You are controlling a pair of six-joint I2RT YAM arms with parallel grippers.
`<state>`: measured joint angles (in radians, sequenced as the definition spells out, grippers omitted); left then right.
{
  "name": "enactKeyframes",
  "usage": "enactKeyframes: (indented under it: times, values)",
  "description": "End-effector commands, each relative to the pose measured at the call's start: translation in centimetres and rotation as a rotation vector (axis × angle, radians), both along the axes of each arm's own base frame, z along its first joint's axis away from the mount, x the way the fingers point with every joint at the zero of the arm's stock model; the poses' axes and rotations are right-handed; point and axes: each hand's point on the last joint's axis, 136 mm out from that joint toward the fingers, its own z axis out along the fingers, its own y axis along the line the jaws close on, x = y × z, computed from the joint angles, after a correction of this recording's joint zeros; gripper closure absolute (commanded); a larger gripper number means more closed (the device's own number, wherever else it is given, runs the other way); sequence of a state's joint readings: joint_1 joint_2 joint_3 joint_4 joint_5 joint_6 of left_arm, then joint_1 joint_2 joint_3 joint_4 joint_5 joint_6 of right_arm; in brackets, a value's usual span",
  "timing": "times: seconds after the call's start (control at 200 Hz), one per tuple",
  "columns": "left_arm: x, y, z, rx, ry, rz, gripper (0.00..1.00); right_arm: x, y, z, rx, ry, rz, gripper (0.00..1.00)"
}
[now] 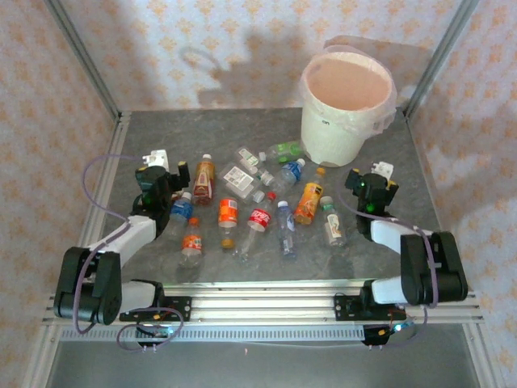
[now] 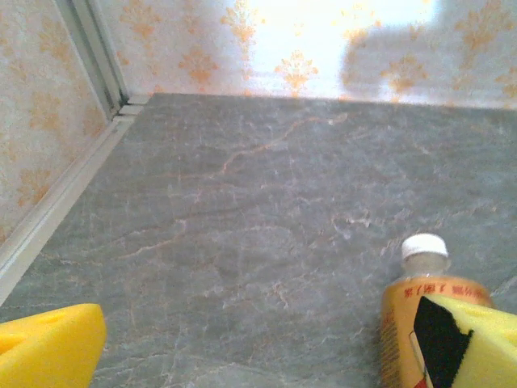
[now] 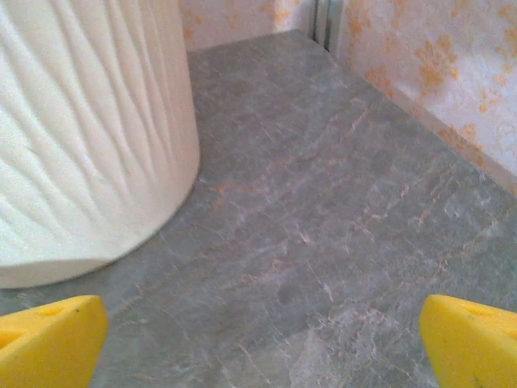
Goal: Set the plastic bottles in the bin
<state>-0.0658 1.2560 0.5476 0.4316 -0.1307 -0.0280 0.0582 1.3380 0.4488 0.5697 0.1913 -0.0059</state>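
Next, I lift my left gripper, pull it back and tilt it down toward the bottles by its wrist, because it faces the back wall past the blue-labelled bottle.
Several plastic bottles lie scattered across the middle of the grey table: a brown one, an orange one, a green one and a clear one with a red label. The bin, a white bucket with a pink liner, stands at the back right. My left gripper is open just left of the brown bottle; in the left wrist view that white-capped amber bottle lies beside the right yellow pad, with nothing between the pads of the gripper. My right gripper is open below the bin, its jaws over bare table, with the bin's ribbed wall ahead on the left.
Metal frame posts and patterned walls close in the table at the back and sides. A rail runs along the left edge. Bare table lies at the back left and right of the bin.
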Motion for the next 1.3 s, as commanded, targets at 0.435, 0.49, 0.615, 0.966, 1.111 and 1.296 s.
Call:
enactKeyframes:
  times: [0.435, 0.49, 0.615, 0.966, 1.111, 1.296]
  values:
    - [-1.6, -2.1, 4.6, -0.366, 0.178, 0.094, 0.0, -9.8, 7.0, -0.2, 0.538, 0.441, 0.092, 0.01]
    - [-1.6, -1.8, 4.0, -0.392, 0.213, 0.147, 0.0, -11.2, 7.8, -1.2, 0.504, 0.551, 0.116, 0.01]
    - [-1.4, -2.4, 3.7, -0.439, 0.256, 0.149, 0.0, -13.2, 7.7, -3.2, 0.316, 0.705, 0.104, 0.01]
    - [-2.5, -2.5, 6.6, -0.454, 0.19, 0.123, 0.0, -13.8, 10.5, -6.9, 0.281, 0.847, 0.173, 0.01]
    - [-2.2, -3.3, 6.7, -0.469, 0.195, 0.078, 0.0, -13.3, 11.2, -7.4, 0.273, 0.86, 0.217, 0.01]
    - [-2.2, -3.4, 6.5, -0.465, 0.206, 0.078, 0.0, -13.2, 11.2, -8.3, 0.287, 0.866, 0.191, 0.0]
